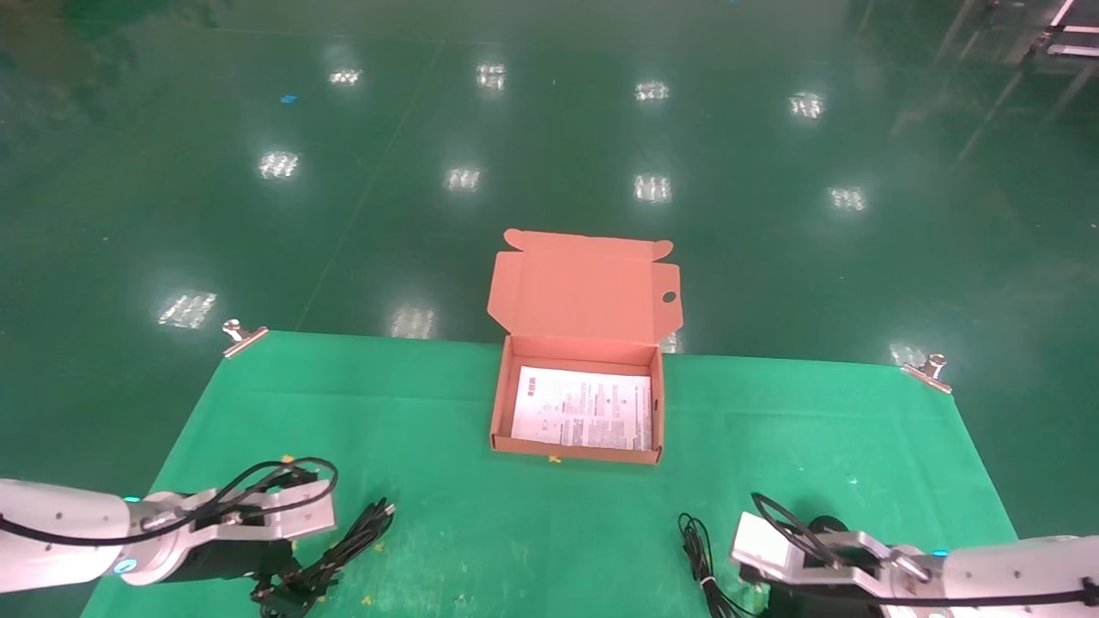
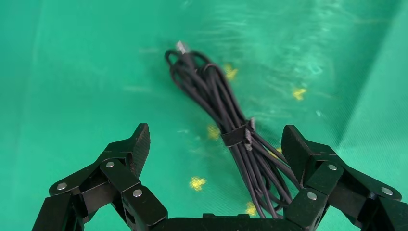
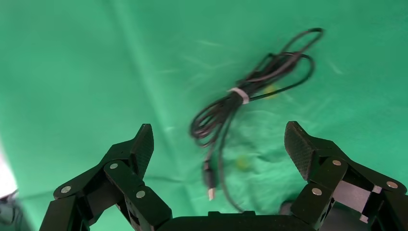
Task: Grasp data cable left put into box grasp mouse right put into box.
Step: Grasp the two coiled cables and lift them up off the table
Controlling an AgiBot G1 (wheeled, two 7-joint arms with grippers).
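I expect the data cable (image 1: 356, 540) to stay one gathered bundle and hardly sag when I carry it, since a strap (image 2: 236, 135) holds the folded loops tight at the middle.
The data cable (image 1: 348, 541), a black bundle tied with a strap, lies on the green cloth at the front left. My left gripper (image 1: 283, 590) is low over its near end. In the left wrist view the left gripper (image 2: 215, 137) is open, and the cable (image 2: 216, 96) runs between the fingers without touching them. The black mouse (image 1: 828, 525) lies at the front right, mostly hidden behind my right wrist. Its coiled cord (image 1: 700, 558) lies to its left. My right gripper (image 3: 219, 132) is open and empty above the cord (image 3: 240, 96). The orange box (image 1: 502, 403) stands open at the middle back.
A white printed leaflet (image 1: 584, 408) lies flat in the box, and the lid (image 1: 584, 292) stands up behind it. Metal clips (image 1: 243, 335) (image 1: 927, 371) hold the cloth's far corners. The green floor lies beyond the table edge.
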